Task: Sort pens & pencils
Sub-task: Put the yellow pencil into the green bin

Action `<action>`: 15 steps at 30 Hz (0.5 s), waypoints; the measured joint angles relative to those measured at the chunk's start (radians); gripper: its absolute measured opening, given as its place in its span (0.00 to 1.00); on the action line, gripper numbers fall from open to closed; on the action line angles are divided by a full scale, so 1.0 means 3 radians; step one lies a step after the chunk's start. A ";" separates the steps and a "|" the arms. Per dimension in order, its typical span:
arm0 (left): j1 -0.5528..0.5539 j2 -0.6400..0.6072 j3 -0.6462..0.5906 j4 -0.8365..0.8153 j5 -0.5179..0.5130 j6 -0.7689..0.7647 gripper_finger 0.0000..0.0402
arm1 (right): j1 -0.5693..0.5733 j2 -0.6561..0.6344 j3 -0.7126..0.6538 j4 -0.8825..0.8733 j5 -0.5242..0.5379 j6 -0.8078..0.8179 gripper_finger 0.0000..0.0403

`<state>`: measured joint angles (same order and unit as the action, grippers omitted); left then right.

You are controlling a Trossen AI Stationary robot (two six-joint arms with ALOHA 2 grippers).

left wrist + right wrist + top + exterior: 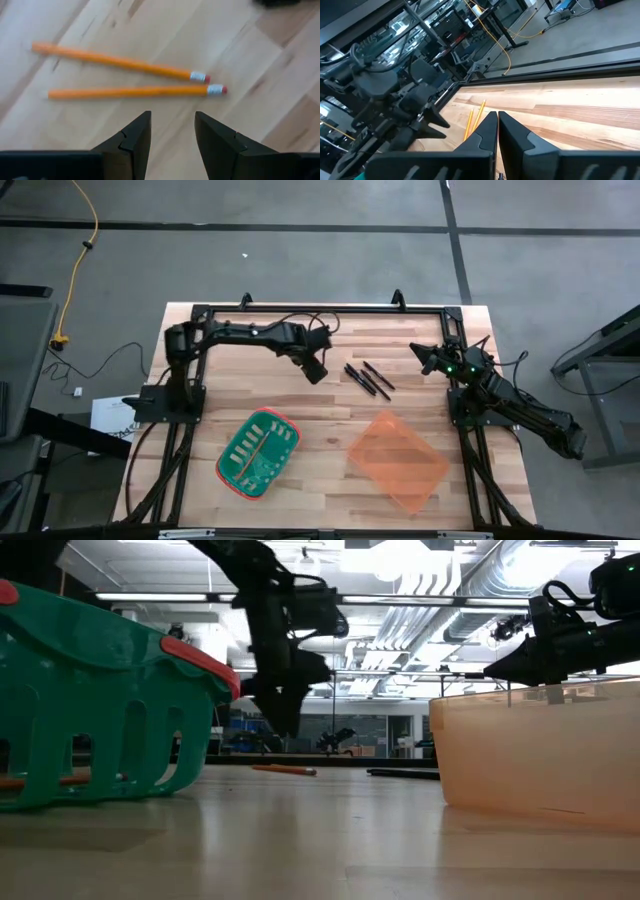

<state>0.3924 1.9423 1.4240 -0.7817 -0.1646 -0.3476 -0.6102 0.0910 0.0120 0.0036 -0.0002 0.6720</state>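
Observation:
The nearer orange pencil (125, 92) lies along the line from finger to finger of the robot's left gripper, so next the left gripper turns until its fingers are on both sides of the pencil's body (182, 90) near the pencil's eraser.
Two orange pencils (130, 65) (135, 91) with eraser ends lie side by side flat on the wood, also in the right wrist view (475, 116). My left gripper (172, 125) hovers open just above them, touching nothing; in the high view it (316, 368) covers them. A third pencil (258, 446) lies in the green basket (232, 470). Three black pens (367, 379) lie on the table right of the left gripper. My right gripper (497, 125) is shut and waits at the table's right side (424, 356).
An orange translucent bin (397, 460) sits right of the basket, toward the near edge. In the low view, basket (100, 710) and bin (540, 750) flank the left arm (285, 670). A black frame (320, 307) borders the table; bare wood lies between the containers.

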 joint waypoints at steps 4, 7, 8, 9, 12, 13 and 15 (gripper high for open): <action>0.0032 0.0201 0.0335 -0.0322 0.0091 0.0321 0.34 | 0.0000 0.0001 0.0000 0.0000 0.0000 0.0000 0.02; 0.0024 0.0353 0.0567 -0.0596 0.0110 0.0662 0.34 | 0.0000 0.0001 0.0000 0.0000 0.0000 0.0000 0.02; 0.0017 0.0398 0.0634 -0.0649 0.0106 0.0829 0.34 | 0.0000 0.0001 0.0000 0.0000 0.0000 0.0000 0.02; -0.0007 0.0437 0.0689 -0.0693 0.0086 0.1013 0.34 | 0.0000 0.0001 0.0000 0.0000 0.0000 0.0000 0.02; -0.0088 0.0539 0.0793 -0.0872 -0.0104 0.1594 0.34 | 0.0000 0.0001 0.0000 0.0000 -0.0001 0.0000 0.02; -0.0121 0.0563 0.0802 -0.0937 -0.0169 0.1755 0.34 | -0.0001 0.0001 0.0000 0.0000 0.0000 0.0000 0.02; -0.0197 0.0585 0.0793 -0.1006 -0.0331 0.2053 0.34 | 0.0000 0.0001 0.0000 0.0000 -0.0001 0.0000 0.02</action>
<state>0.3334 2.1177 1.6619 -1.0836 -0.2638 0.2682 -0.6102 0.0914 0.0120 0.0036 -0.0006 0.6720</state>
